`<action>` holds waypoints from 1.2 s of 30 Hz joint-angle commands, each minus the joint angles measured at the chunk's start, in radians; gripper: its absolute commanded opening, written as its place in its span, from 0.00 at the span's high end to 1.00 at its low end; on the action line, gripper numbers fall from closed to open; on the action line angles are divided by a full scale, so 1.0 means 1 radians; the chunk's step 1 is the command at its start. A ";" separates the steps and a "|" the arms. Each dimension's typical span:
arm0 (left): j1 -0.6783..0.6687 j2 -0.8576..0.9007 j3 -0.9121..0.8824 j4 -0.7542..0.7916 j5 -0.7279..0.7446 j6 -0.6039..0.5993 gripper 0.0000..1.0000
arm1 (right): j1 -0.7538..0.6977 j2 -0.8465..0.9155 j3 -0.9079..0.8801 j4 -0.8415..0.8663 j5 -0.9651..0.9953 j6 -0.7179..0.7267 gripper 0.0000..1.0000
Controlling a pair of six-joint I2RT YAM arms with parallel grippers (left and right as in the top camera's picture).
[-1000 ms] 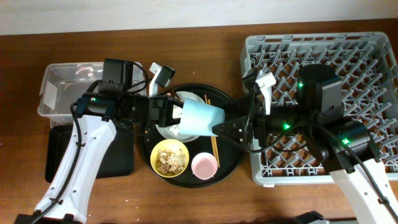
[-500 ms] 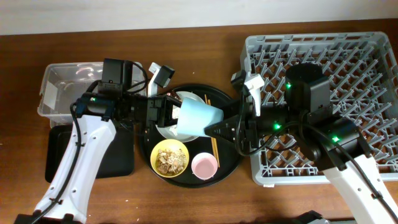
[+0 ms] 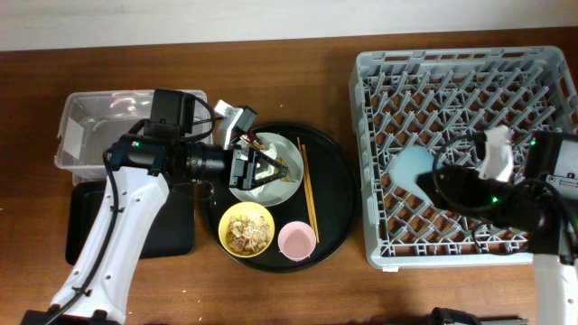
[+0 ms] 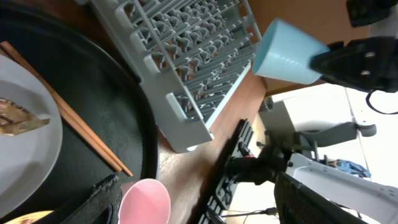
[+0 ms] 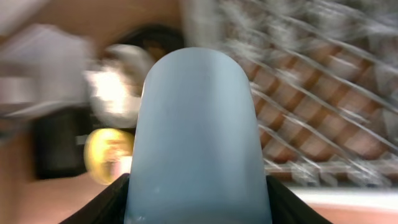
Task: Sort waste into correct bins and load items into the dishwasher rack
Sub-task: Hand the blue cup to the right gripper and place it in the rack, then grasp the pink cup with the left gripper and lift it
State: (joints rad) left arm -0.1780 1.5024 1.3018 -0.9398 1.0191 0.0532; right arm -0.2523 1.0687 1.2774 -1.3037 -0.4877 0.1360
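My right gripper is still holding the blue cup (image 3: 411,168), so next I put the blue cup in the rack before my left gripper hands the pink cup (image 3: 297,241) over.
My right gripper (image 3: 440,185) is shut on the small blue cup (image 3: 411,169), holding it on its side above the left-middle of the grey dishwasher rack (image 3: 470,81). In the right wrist view the cup (image 5: 198,130) fills the space between my fingers (image 5: 102,208). My left gripper (image 3: 275,167) hangs open and empty over the pale grey plate (image 3: 257,185), which carries a brownish scrap (image 4: 18,118). The chopsticks (image 3: 308,185) lie right of the plate. A yellow bowl (image 3: 247,228) with food scraps and a pink cup (image 3: 296,239) sit in front of it.
Plate, bowl, pink cup and chopsticks all rest on a large round black tray (image 3: 336,171). A clear tub (image 3: 86,126) stands at the far left, with a shallow black tray (image 3: 176,230) in front of it, partly under my left arm.
My left gripper has let go of the blue cup and opened. My right gripper closed on the cup and carried it right, from above the round tray to over the rack.
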 commanded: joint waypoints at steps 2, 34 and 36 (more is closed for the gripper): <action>0.002 0.000 0.006 -0.002 -0.059 0.009 0.22 | -0.009 0.079 -0.008 -0.089 0.369 0.042 0.52; -0.493 0.048 -0.197 0.012 -0.891 -0.225 0.59 | 0.056 -0.086 0.039 -0.027 0.143 0.026 0.14; -0.494 0.055 -0.232 0.048 -0.864 -0.225 0.74 | 0.056 -0.085 0.039 -0.027 0.143 0.027 0.14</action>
State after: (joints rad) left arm -0.6659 1.5417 1.1191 -0.9245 0.1307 -0.1474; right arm -0.2020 0.9863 1.3037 -1.3300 -0.3351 0.1719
